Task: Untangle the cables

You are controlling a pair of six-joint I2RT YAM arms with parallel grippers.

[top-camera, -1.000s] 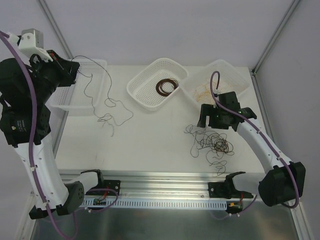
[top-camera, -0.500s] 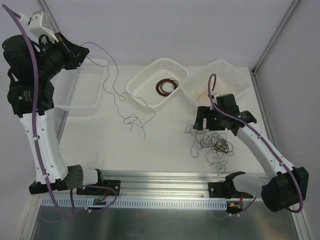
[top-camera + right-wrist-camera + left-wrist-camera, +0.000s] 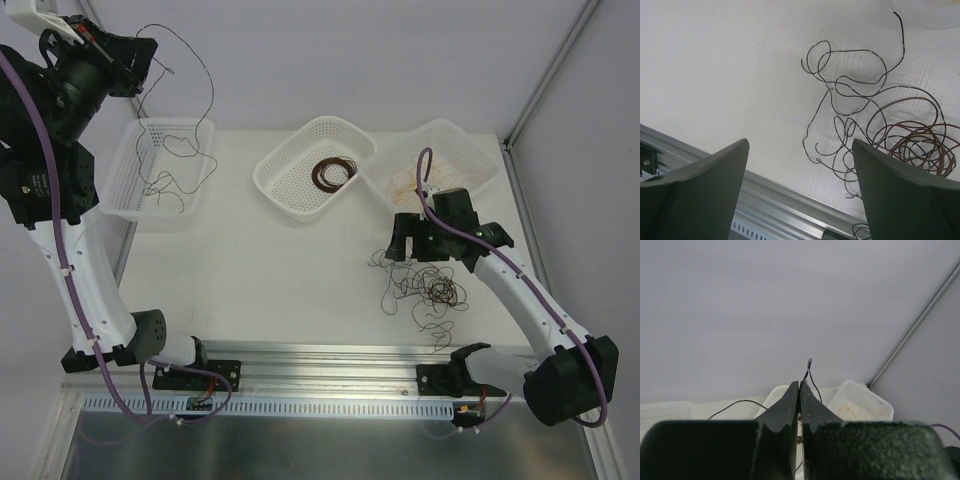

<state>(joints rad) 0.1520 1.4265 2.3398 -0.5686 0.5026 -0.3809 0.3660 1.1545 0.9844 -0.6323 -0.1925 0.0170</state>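
My left gripper has the black cable's loops [image 3: 154, 188] hanging clear of the tangle over the white basket below, so it should keep going above that basket [image 3: 158, 165] and let go there.
My left gripper [image 3: 148, 62] is raised high at the far left, shut on a thin black cable [image 3: 197, 125] that hangs down in loops into the left white basket [image 3: 128, 205]. In the left wrist view the fingers [image 3: 812, 407] pinch the black cable [image 3: 808, 371], a bend of which sticks out above them. A tangle of black and brown cables [image 3: 425, 285] lies on the table at the right, also in the right wrist view [image 3: 875, 125]. My right gripper [image 3: 408, 243] is open and hovers over the tangle's left part, its fingers [image 3: 900, 185] wide apart.
A middle white basket [image 3: 285, 185] holds a coiled dark brown cable [image 3: 333, 172]. A right white basket [image 3: 470, 150] holds tan-orange cables [image 3: 405, 182]. A metal rail [image 3: 330, 352] runs along the table's near edge. Frame posts stand at the back corners.
My left gripper rose higher and moved back left, dragging the black cable off the table so that it now hangs into the left basket. The right arm barely moved.
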